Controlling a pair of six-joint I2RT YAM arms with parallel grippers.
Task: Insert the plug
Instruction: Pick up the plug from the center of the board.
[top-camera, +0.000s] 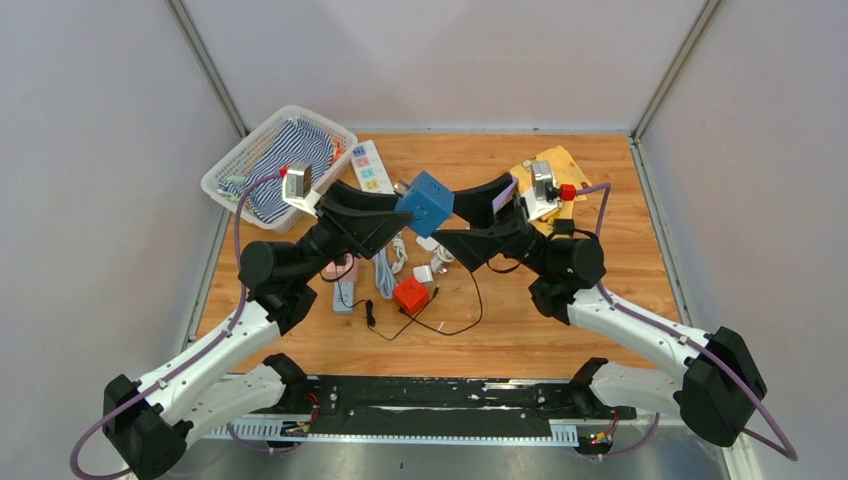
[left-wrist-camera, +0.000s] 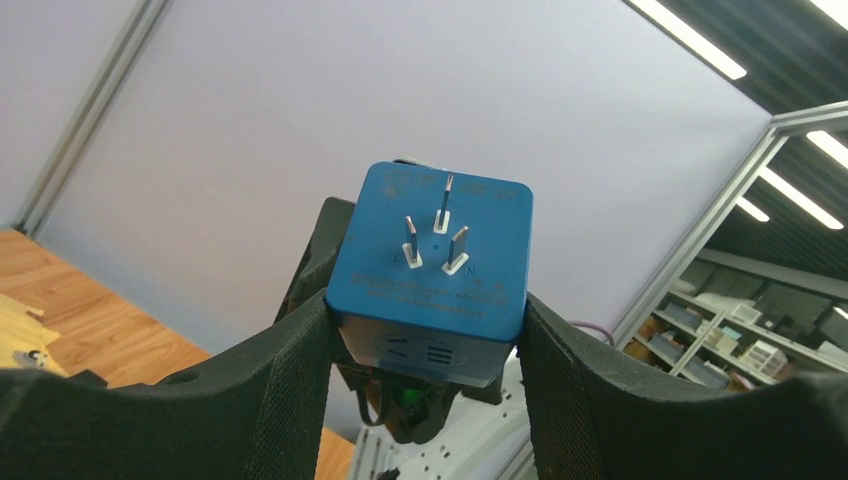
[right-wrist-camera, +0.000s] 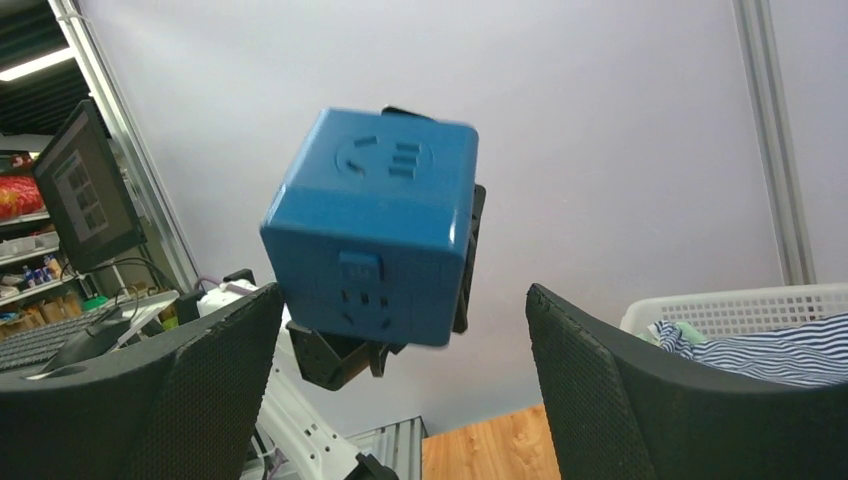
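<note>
My right gripper should take the adapter because the blue cube adapter's pins (left-wrist-camera: 438, 238) face back toward my left gripper, which can then grab the purple socket strip.
A blue cube adapter (top-camera: 425, 202) hangs in the air above the middle of the table, with my left gripper (top-camera: 402, 210) shut on two of its side faces. In the left wrist view the cube (left-wrist-camera: 430, 290) shows its three-pin plug (left-wrist-camera: 440, 235) pointing toward the camera, and the left gripper (left-wrist-camera: 425, 308) squeezes it from both sides. My right gripper (top-camera: 447, 216) stands open just right of the cube. In the right wrist view the cube (right-wrist-camera: 370, 235) floats above and between the spread fingers (right-wrist-camera: 600, 390), showing socket holes; the right gripper (right-wrist-camera: 400, 300) touches nothing.
A white power strip (top-camera: 370, 166) lies at the back next to a white basket (top-camera: 232, 160) with striped cloth. Under the grippers lie a red cube (top-camera: 410, 295), white adapters (top-camera: 424, 273), a pink-grey strip (top-camera: 343, 290) and black cables (top-camera: 455, 320). Yellow items (top-camera: 560, 162) sit at the back right.
</note>
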